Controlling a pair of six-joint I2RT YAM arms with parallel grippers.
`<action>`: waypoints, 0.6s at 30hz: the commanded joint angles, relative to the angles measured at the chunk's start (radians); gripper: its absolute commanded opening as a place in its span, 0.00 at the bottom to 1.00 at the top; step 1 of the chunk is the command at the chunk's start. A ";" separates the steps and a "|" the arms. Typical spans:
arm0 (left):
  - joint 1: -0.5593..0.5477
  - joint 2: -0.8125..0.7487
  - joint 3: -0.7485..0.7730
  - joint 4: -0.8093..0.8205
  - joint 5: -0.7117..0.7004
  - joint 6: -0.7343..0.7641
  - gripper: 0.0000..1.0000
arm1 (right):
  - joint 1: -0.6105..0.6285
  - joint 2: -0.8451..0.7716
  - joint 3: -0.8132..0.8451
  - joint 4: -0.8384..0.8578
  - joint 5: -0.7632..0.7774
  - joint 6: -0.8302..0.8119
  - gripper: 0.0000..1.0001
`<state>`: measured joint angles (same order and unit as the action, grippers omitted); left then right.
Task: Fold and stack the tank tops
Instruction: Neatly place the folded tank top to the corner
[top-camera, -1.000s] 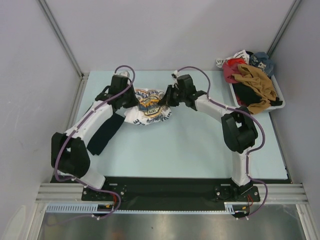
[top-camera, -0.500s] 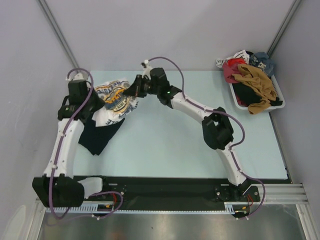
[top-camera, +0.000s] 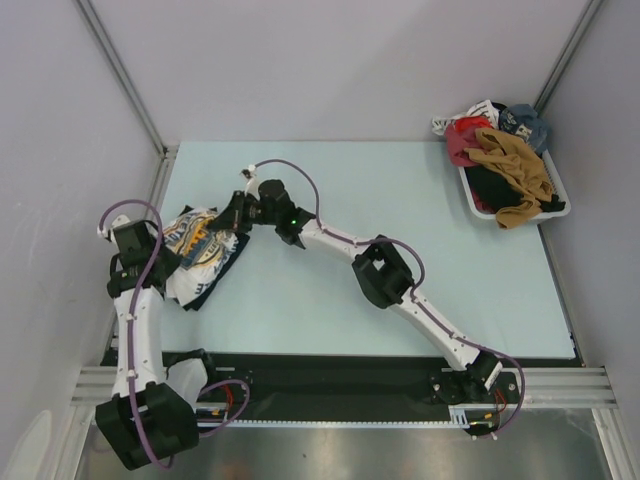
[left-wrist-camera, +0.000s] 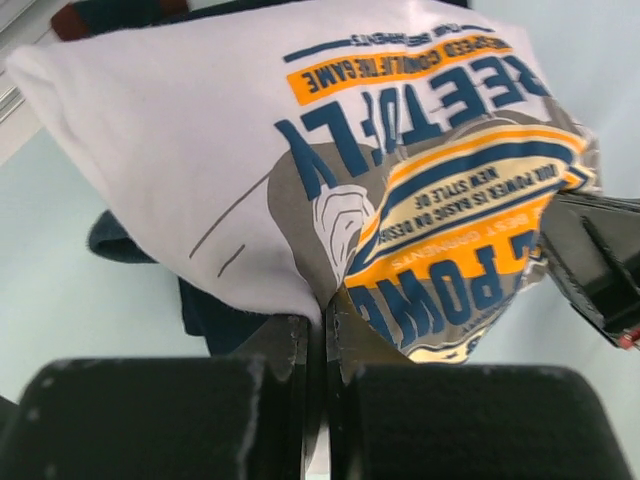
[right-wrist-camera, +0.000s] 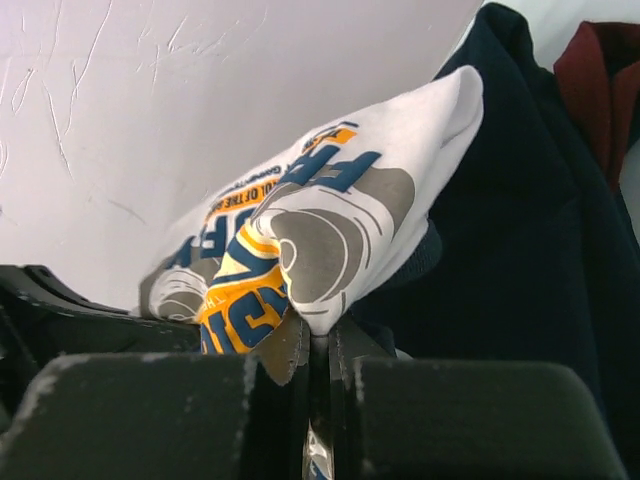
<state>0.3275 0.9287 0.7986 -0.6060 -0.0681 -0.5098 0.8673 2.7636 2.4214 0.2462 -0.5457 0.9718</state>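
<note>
My left gripper should next stretch and lower the white edge until the print lies flat, because the white tank top (top-camera: 200, 256) hangs over the dark navy tank top (top-camera: 224, 272).
The white tank top (top-camera: 200, 250) with navy and orange-yellow print hangs bunched between both grippers at the table's left edge. My left gripper (top-camera: 165, 262) is shut on its near left edge; the cloth fills the left wrist view (left-wrist-camera: 330, 160). My right gripper (top-camera: 232, 218) is shut on its far right edge, pinching a fold (right-wrist-camera: 330, 250). The dark navy tank top (right-wrist-camera: 520, 200) with maroon trim (right-wrist-camera: 595, 70) lies under the white one, mostly hidden in the top view, with a dark sliver (top-camera: 196, 303) showing at its near edge.
A white tray (top-camera: 560, 205) at the back right holds several crumpled clothes in red, tan, black and blue. Grey walls and metal frame posts stand close on the left and right. The right arm stretches diagonally across the table's middle.
Both grippers have carried the white tank top leftward and toward the near left edge, over the navy top. The right arm has stretched far across the table.
</note>
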 joint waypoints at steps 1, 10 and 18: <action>0.056 -0.013 -0.047 0.101 -0.018 -0.033 0.00 | -0.008 0.020 0.105 0.136 0.052 0.054 0.00; 0.143 0.055 -0.084 0.178 0.045 -0.076 0.00 | 0.019 0.022 0.166 0.045 0.128 -0.056 0.00; 0.147 0.058 -0.125 0.209 0.037 -0.111 0.00 | 0.022 -0.019 0.189 -0.110 0.224 -0.096 0.01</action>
<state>0.4603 0.9909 0.6949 -0.4423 -0.0231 -0.5877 0.8997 2.8090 2.5381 0.1589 -0.3851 0.8886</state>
